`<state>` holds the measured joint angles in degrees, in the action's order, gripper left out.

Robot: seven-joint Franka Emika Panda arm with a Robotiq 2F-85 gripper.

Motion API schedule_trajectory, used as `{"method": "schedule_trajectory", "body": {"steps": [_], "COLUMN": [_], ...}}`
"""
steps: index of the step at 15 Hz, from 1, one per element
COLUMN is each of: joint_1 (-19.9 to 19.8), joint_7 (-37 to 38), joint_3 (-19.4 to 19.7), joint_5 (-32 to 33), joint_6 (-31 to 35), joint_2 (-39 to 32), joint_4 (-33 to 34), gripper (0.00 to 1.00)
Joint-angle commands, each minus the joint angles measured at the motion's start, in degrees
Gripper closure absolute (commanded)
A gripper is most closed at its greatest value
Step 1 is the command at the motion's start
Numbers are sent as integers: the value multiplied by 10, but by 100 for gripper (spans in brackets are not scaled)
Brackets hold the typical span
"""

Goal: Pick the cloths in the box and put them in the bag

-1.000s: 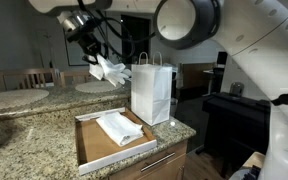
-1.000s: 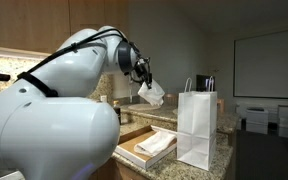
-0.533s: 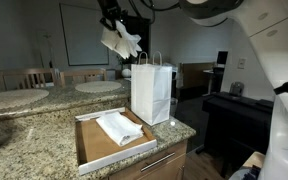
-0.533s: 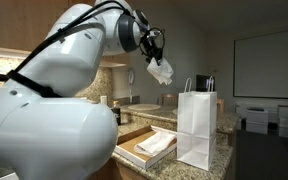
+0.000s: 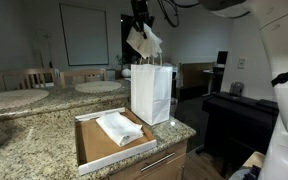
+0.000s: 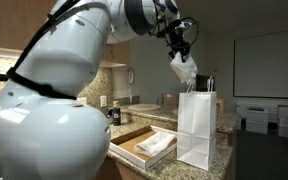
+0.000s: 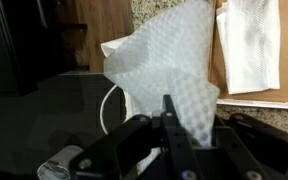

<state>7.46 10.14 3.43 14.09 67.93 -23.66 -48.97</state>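
Observation:
The white cloth (image 6: 184,68) is hanging toward the box's side of the bag, so my gripper should move over the bag's open top (image 6: 198,95) before it lowers the cloth inside.
My gripper (image 5: 140,25) is shut on a white cloth (image 5: 144,42) and holds it in the air just above the open top of the white paper bag (image 5: 152,92). It shows the same way in both exterior views: gripper (image 6: 178,40), cloth (image 6: 185,70), bag (image 6: 198,128). In the wrist view the cloth (image 7: 169,70) hangs from the jaws (image 7: 174,125). A second folded white cloth (image 5: 119,127) lies in the flat cardboard box (image 5: 87,143) on the counter, also seen in the wrist view (image 7: 249,45).
The granite counter (image 5: 29,140) carries the box and the bag near its front edge. A raised counter with round placemats (image 5: 99,87) and chairs stand behind. A black digital piano (image 5: 239,110) is off to the side of the counter.
My gripper has carried the cloth up and sideways from above the box to over the bag's opening. The box, bag and second cloth have not moved.

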Motion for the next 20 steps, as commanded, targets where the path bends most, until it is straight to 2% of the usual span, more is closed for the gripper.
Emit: {"method": "schedule_trajectory", "body": {"steps": [1,6,13,17,20], "joint_1": [-56,-95,-80,-91,-104], "joint_7": [-57,-116,-125,-119,-125], "joint_3": [2,-1,-10,-11,-4], "joint_5": [-36,-49,-38,-67,-114], "joint_6": [65,117,187,220,243], "joint_2": [29,24,99,151,186], "joint_4": [-104,-159,-230,-258,-280], "gripper": [92,92,92,92,92]}}
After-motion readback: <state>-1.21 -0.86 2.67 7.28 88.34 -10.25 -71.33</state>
